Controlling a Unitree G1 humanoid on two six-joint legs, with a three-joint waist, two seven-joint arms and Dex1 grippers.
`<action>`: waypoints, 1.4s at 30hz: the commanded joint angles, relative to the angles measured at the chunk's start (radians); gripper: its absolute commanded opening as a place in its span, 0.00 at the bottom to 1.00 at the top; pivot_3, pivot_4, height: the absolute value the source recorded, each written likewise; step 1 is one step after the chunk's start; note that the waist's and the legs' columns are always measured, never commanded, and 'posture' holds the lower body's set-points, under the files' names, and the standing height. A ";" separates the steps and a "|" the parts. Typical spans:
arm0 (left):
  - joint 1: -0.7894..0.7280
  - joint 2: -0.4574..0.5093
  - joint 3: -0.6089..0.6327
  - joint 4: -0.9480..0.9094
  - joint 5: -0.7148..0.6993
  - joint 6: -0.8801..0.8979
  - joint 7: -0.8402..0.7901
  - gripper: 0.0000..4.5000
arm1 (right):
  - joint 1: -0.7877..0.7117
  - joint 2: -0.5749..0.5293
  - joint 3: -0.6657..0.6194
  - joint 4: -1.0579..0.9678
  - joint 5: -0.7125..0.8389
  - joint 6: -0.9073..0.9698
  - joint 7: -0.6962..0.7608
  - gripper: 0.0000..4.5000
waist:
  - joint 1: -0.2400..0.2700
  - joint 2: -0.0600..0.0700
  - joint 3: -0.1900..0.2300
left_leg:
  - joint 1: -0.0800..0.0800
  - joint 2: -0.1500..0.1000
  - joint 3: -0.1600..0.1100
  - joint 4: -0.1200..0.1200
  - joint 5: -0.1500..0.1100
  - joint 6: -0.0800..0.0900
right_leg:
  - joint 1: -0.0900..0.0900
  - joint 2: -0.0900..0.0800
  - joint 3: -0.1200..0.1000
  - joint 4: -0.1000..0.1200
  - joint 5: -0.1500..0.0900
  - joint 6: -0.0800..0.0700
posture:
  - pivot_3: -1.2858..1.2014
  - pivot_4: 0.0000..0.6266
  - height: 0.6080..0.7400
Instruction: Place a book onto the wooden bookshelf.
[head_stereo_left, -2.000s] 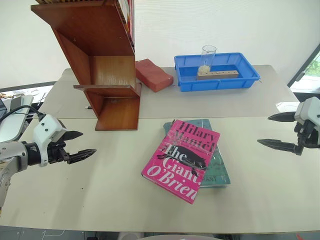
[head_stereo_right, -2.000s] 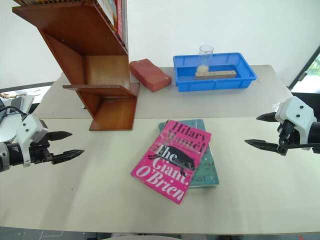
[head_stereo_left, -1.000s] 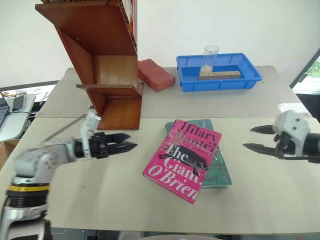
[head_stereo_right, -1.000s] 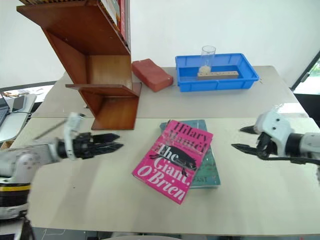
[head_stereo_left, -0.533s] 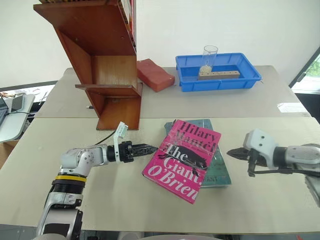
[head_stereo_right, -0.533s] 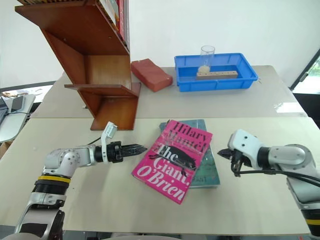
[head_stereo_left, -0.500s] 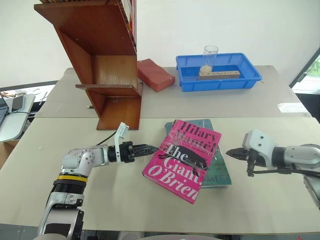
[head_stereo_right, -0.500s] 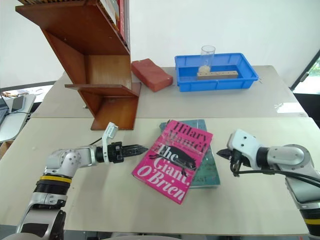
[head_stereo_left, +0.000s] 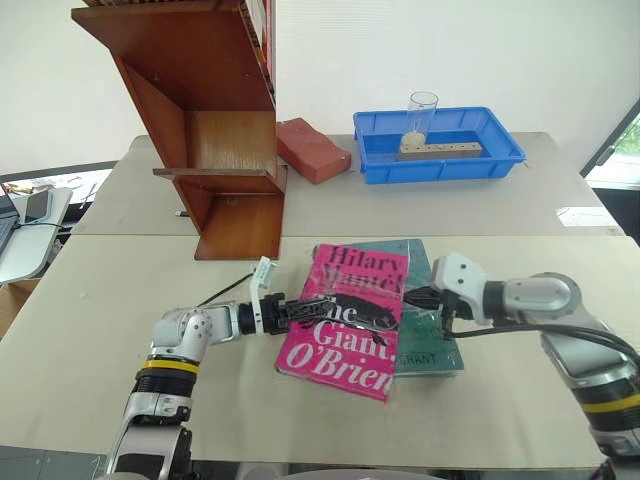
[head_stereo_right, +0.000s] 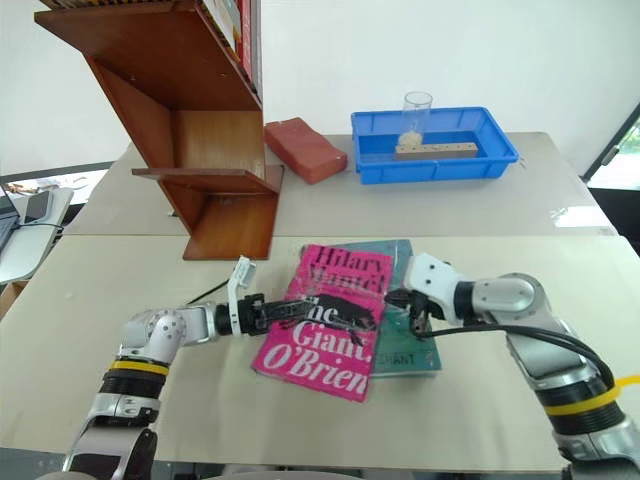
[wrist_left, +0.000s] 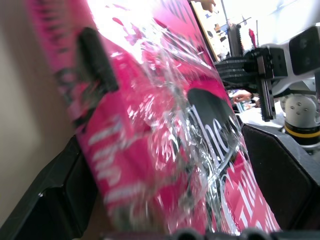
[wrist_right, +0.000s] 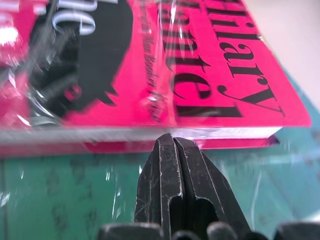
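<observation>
I should grip the pink book by its spine (head_stereo_left: 290, 335) with my left gripper and carry it to the bookshelf, because the closed fingers of my right gripper only brace the pink book's page edge (head_stereo_left: 404, 284).
The bright pink book (head_stereo_left: 350, 355) lies on the table, partly on top of a teal-green book (head_stereo_left: 435, 345). My left gripper (head_stereo_left: 305, 308) is open at the pink book's left edge; in the left wrist view the book (wrist_left: 165, 125) passes between its two fingers (wrist_left: 55, 195). My right gripper (head_stereo_left: 415, 297) is shut, with its tips pressed against the pink book's right page edge (wrist_right: 200, 135) just above the teal cover (wrist_right: 60, 185). The wooden bookshelf (head_stereo_left: 215, 130) stands at the back left, apart from both grippers.
A red brick-like block (head_stereo_left: 312, 150) lies beside the bookshelf's base. A blue plastic tray (head_stereo_left: 440, 172) at the back holds a glass (head_stereo_left: 420, 115) and a wooden strip. Books stand on the shelf's upper level.
Both grippers closed in on the pink book from either side. The right gripper shut and now touches its right edge. The book slid left and turned, so its left edge sits between the left fingers.
</observation>
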 joint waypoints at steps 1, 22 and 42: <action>0.032 0.005 0.071 -0.097 -0.084 0.051 0.020 1.00 | -0.031 0.002 -0.012 -0.006 -0.001 -0.011 -0.001 0.01 | -0.002 0.000 0.000 | 0.000 0.000 0.000 0.000 0.000 0.000 | 0.000 0.000 0.000 0.000 0.000 0.000 | 0.52 0.24 0.31; -0.313 0.196 -0.006 -0.544 0.217 -0.516 0.066 0.16 | 0.062 -0.261 -0.540 -0.195 0.329 0.238 0.088 0.00 | 0.004 0.002 0.009 | 0.003 -0.004 -0.003 -0.003 0.004 -0.007 | 0.014 -0.002 0.002 -0.012 0.004 -0.003 | 0.52 0.24 0.31; -0.618 0.639 -0.204 0.121 1.053 -1.507 -0.038 0.16 | -0.385 -0.150 -0.368 -0.167 0.514 0.380 -0.082 0.00 | -0.015 0.005 0.013 | 0.000 -0.005 -0.003 -0.009 0.004 -0.006 | 0.007 -0.002 0.003 -0.011 0.001 0.004 | 0.52 0.24 0.31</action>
